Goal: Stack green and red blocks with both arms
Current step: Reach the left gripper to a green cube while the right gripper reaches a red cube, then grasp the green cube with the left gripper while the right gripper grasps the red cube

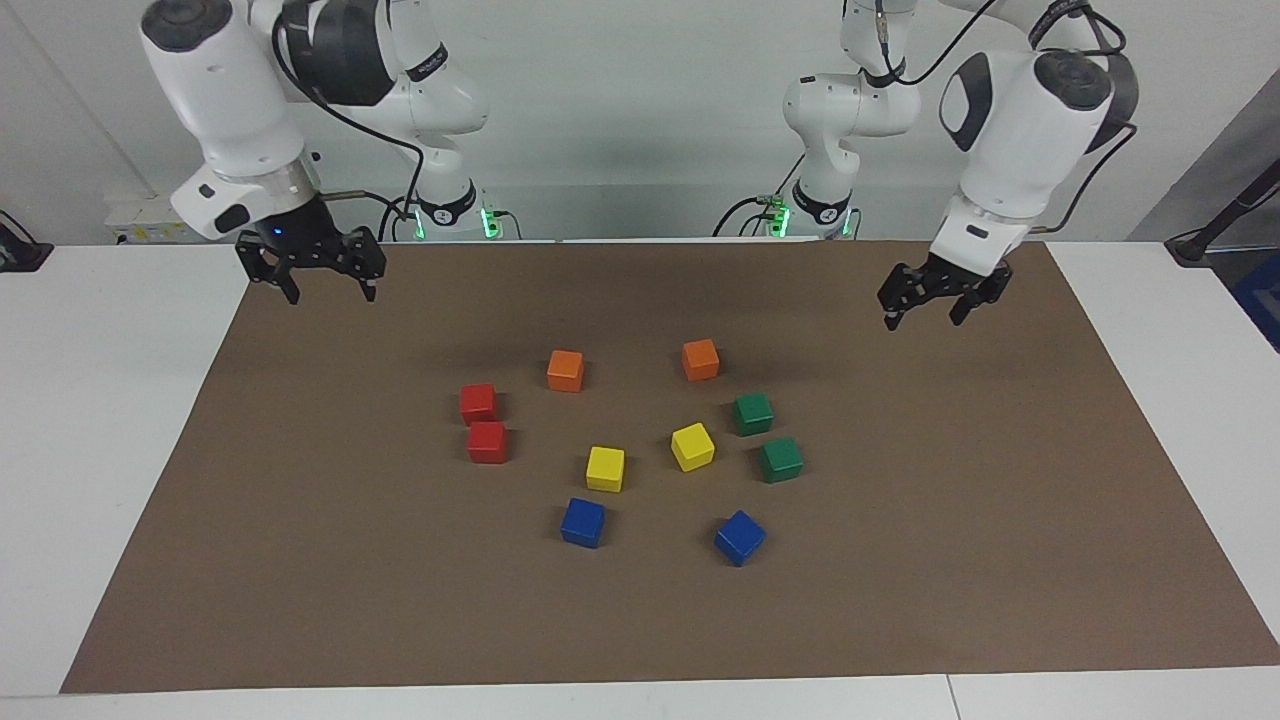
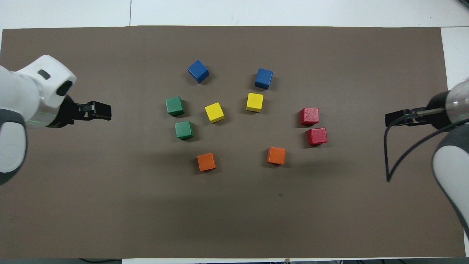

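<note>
I should keep going over open mat with my left gripper and close it on the green block nearer the orange cubes (image 2: 184, 130), because that block lies clear of the other.
Two dark green blocks (image 1: 752, 413) (image 1: 781, 459) lie side by side on the brown mat toward the left arm's end; the overhead view shows them too (image 2: 184, 129) (image 2: 174, 106). Two bright red blocks (image 1: 479, 403) (image 1: 487, 441) lie side by side toward the right arm's end, also in the overhead view (image 2: 309, 116) (image 2: 317, 136). My left gripper (image 1: 925, 318) (image 2: 100, 111) hangs open and empty over the mat, well apart from the green blocks. My right gripper (image 1: 331, 295) (image 2: 394, 119) hangs open and empty over the mat, well apart from the red blocks.
Two orange cubes (image 1: 565, 370) (image 1: 700, 359) lie nearest the robots. Two yellow cubes (image 1: 605, 468) (image 1: 692, 446) lie between the red and green pairs. Two blue cubes (image 1: 583, 522) (image 1: 739, 537) lie farthest out. The mat (image 1: 950, 560) covers a white table.
</note>
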Tool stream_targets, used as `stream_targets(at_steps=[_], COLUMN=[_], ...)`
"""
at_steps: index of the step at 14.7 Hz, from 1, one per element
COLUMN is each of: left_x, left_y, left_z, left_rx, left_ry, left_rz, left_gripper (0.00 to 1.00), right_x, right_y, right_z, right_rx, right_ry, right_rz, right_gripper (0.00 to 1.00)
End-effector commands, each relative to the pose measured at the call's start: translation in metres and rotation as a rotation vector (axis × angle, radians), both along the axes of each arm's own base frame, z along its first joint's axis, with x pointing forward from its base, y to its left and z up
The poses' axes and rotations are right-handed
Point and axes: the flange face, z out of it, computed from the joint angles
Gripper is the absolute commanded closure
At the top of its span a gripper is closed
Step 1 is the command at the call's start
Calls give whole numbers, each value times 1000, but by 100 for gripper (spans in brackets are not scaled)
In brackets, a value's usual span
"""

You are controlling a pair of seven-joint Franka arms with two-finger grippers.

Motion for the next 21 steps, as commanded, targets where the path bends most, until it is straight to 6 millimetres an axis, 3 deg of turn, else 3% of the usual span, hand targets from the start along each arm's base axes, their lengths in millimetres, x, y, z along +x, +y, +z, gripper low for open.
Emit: stream_targets(at_steps=[1,6,11,16,21], left_x=[13,26,25,24,10], left_y=[-50,-109,-139,-142,-150], left_z=[-46,-124,-184,-202,-218], left_rx=[-5,-21,-17,-10,-9], left_ry=[-17,-34,-22,-8,-3], left_rz=[23,63,48,44,46], left_gripper=[0,0,0,0,0], right_x=[3,9,16,4,-1], right_y=[33,66,91,96,100], right_z=[-45,-105,-149,-190,-198], right_rx=[6,13,23,26,27], right_ry=[0,-5,-24,-24,-23], right_rz=[16,24,6,20,13], right_gripper=[0,0,0,0,0])
